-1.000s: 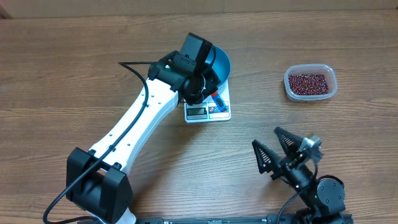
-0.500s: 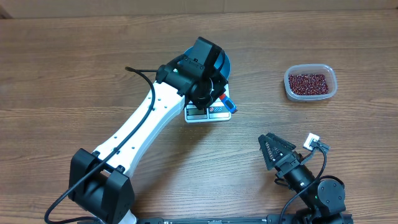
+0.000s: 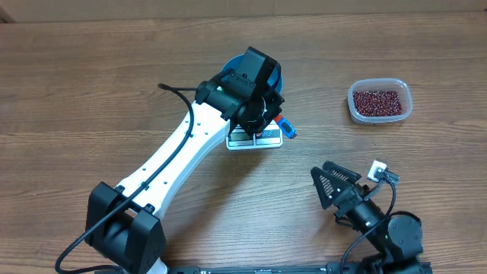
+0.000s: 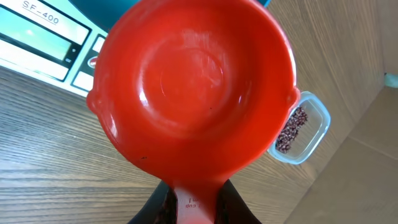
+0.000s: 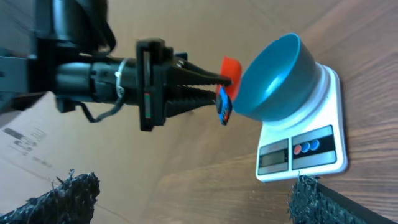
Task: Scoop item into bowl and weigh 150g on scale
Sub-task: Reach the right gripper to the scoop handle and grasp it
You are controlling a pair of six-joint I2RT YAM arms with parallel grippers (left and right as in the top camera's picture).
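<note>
The scoop's blue handle end (image 3: 286, 126) sticks out beyond my left gripper. My right gripper keeps moving toward that handle end with its fingers open and closes there.
The blue bowl (image 3: 275, 76) (image 5: 273, 74) stands on the white scale (image 3: 255, 138) (image 5: 305, 149); my left wrist covers most of it from above, but its inside shows from the side. My left gripper (image 3: 268, 116) (image 4: 193, 204) (image 5: 214, 84) is shut on the handle of a red scoop (image 4: 193, 93) (image 3: 286, 126) (image 5: 229, 65). The scoop's cup is empty and hangs by the scale's right edge. The beans (image 3: 377, 100) (image 4: 292, 129) lie in a clear tub (image 3: 379, 114) at the right. My right gripper (image 3: 346, 186) (image 5: 193, 205) stands open near the front edge, holding nothing.
A black cable (image 3: 176, 95) loops off the left arm (image 3: 171, 164), which runs diagonally from the front left to the scale. Bare wood table (image 3: 91, 91) lies on the left and between the scale and the tub.
The left gripper has carried the scoop slightly to the right, its handle tip now past the scale's right edge. The right gripper has turned and shifted slightly near the front edge, still open.
</note>
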